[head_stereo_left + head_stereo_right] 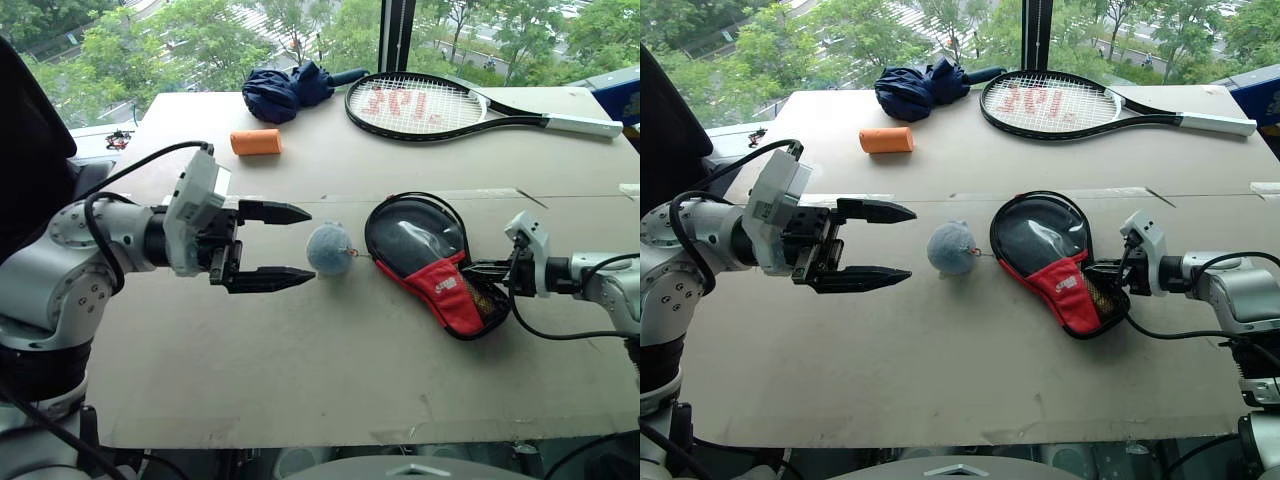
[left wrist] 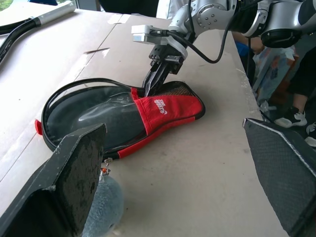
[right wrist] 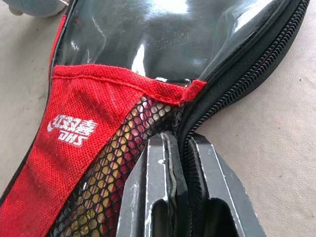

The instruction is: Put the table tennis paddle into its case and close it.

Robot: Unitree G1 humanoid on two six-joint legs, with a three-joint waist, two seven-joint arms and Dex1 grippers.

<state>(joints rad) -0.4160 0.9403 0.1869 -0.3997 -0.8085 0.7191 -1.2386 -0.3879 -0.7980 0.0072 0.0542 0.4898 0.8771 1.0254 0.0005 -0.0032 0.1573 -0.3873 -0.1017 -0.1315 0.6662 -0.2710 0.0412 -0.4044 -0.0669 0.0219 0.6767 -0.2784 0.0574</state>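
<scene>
I expect the zip to follow around when I pull the fuzzy grey-blue ball charm (image 1: 329,249), because a metal clip (image 1: 357,254) joins the charm to the case's rim.
The case (image 1: 432,262) lies flat on the table, a black pouch with a clear window, a red logo panel (image 3: 74,133) and a mesh pocket (image 3: 123,168). The table tennis paddle sits inside it, its dark round face (image 2: 94,116) showing behind the window. My right gripper (image 1: 490,270) is shut on the zip edge (image 3: 197,123) at the case's narrow end. The fuzzy grey-blue ball charm (image 1: 329,248) rests just left of the case. My left gripper (image 1: 308,243) hovers open and level beside the charm, pointing toward it, with nothing between its fingers (image 2: 64,182).
At the back of the table lie a large strung tennis racket (image 1: 440,105), a folded navy umbrella (image 1: 285,90) and an orange cylinder (image 1: 255,142). The table's front edge (image 1: 330,440) runs below both arms. A seam (image 1: 330,197) crosses the tabletop behind the case.
</scene>
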